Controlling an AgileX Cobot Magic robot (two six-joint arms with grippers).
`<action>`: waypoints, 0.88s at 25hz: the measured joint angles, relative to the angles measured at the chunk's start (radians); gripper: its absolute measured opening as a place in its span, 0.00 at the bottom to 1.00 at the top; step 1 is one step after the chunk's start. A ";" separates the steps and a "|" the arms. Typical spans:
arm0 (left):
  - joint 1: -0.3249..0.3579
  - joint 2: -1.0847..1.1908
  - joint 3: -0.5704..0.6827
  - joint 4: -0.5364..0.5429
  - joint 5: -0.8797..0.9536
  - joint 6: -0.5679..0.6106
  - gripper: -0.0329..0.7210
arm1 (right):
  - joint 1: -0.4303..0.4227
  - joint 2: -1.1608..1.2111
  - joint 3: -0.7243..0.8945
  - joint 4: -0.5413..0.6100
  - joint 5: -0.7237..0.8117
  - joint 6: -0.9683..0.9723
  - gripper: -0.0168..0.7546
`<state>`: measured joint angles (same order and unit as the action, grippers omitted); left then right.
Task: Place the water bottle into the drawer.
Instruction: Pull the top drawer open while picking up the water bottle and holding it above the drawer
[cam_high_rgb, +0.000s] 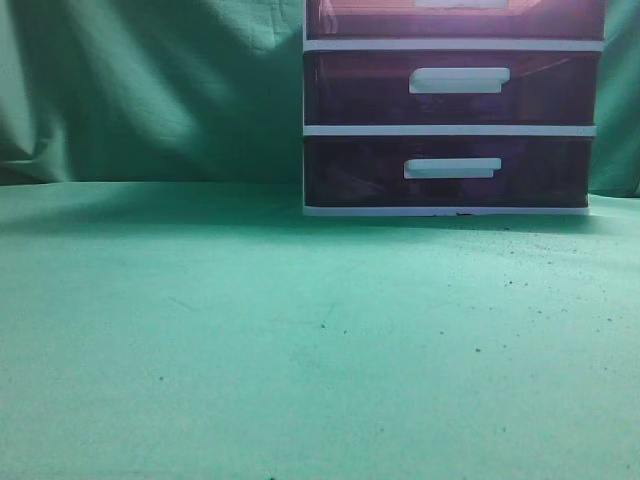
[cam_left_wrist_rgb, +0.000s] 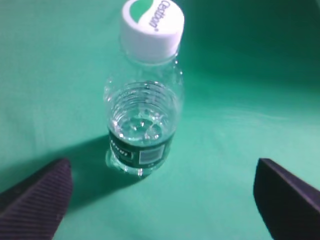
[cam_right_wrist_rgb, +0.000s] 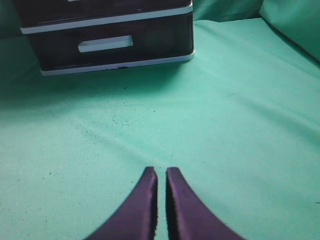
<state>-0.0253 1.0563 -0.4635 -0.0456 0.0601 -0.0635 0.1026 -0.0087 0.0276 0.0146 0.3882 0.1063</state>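
A white handle (cam_high_rgb: 462, 4) is above a straight white ledge. So the top drawer (cam_high_rgb: 455, 24) will come straight out when I pull with my right gripper.
A clear water bottle (cam_left_wrist_rgb: 144, 120) with a white and green cap and a dark green label stands upright on the green cloth in the left wrist view. My left gripper (cam_left_wrist_rgb: 162, 197) is open wide, its two fingers low at either side, the bottle just ahead and a little left of centre, untouched. The drawer (cam_high_rgb: 455, 20), topmost in the white-framed cabinet (cam_high_rgb: 450, 130), shows only its lower part at the top edge of the exterior view. My right gripper (cam_right_wrist_rgb: 161, 172) is shut and empty above the cloth, well short of the cabinet (cam_right_wrist_rgb: 110, 22). Neither gripper nor the bottle shows in the exterior view.
Two lower dark purple drawers with white handles, the middle (cam_high_rgb: 458, 80) and the bottom (cam_high_rgb: 452, 168), sit below the top one. The bottom drawer also shows in the right wrist view (cam_right_wrist_rgb: 105, 44). Green cloth (cam_high_rgb: 300, 340) covers the table and hangs behind.
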 joint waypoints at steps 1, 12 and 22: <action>0.000 0.040 -0.019 0.002 -0.009 0.000 0.90 | 0.000 0.000 0.000 0.000 0.000 0.000 0.09; 0.000 0.388 -0.172 0.002 -0.155 0.025 0.90 | 0.000 0.000 0.000 0.000 0.000 0.000 0.09; 0.069 0.502 -0.192 0.002 -0.252 0.049 0.80 | 0.000 0.000 0.000 0.000 0.000 0.000 0.09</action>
<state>0.0440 1.5585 -0.6559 -0.0432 -0.1918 -0.0141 0.1026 -0.0087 0.0276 0.0146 0.3882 0.1063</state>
